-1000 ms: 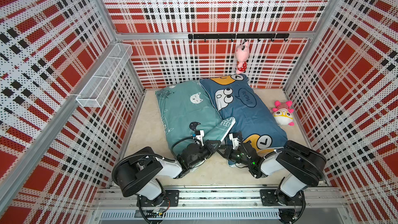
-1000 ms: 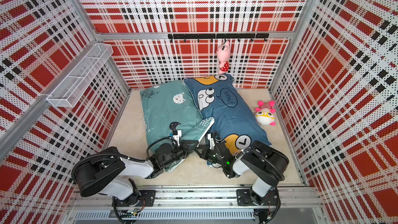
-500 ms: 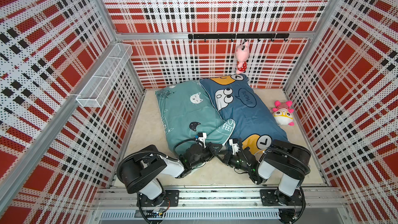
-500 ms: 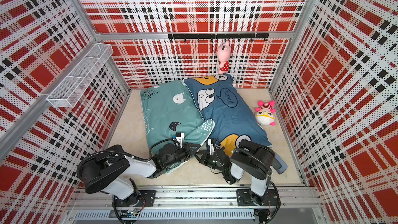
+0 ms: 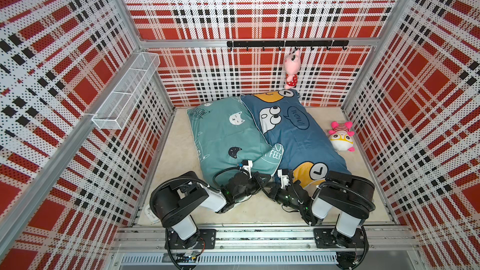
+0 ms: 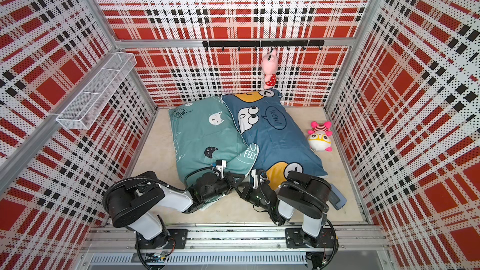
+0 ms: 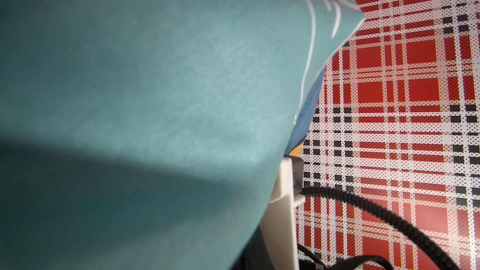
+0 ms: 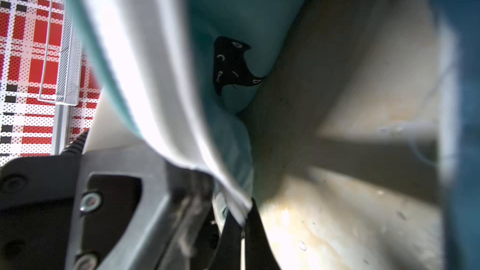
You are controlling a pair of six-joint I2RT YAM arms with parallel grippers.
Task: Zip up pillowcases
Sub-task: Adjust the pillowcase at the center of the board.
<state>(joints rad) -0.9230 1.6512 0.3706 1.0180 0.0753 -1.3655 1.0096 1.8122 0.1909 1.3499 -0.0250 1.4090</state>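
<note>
The teal pillowcase's pale hem [image 8: 167, 97] sags loosely where my grippers meet, so my right gripper needs to hold its corner [image 5: 275, 171] while my left gripper pulls the hem straight again.
The teal pillowcase [image 5: 228, 136] with small cat faces lies left of the dark blue pillowcase [image 5: 291, 136], and their long edges overlap. Both grippers meet at the teal one's near right corner. My left gripper [image 5: 262, 179] is shut there on its edge. In the left wrist view teal fabric [image 7: 155, 100] hides the jaws. My right gripper [image 8: 245, 214] is shut on the pale hem [image 8: 233, 203] of the teal pillowcase, right beside the left gripper's grey body [image 8: 124, 203]. In a top view the right gripper [image 6: 241, 190] sits low over the floor.
A pink plush [image 5: 291, 70] hangs from the black hook rail [image 5: 285, 44] on the back wall. Another plush [image 5: 340, 137] lies on the floor right of the blue pillowcase. A wire basket [image 5: 127, 92] is mounted on the left wall. Plaid walls stand close on three sides.
Both grippers have shifted a little toward the near edge, drawing the teal pillowcase's corner with them. The right arm's elbow has swung left and lower.
</note>
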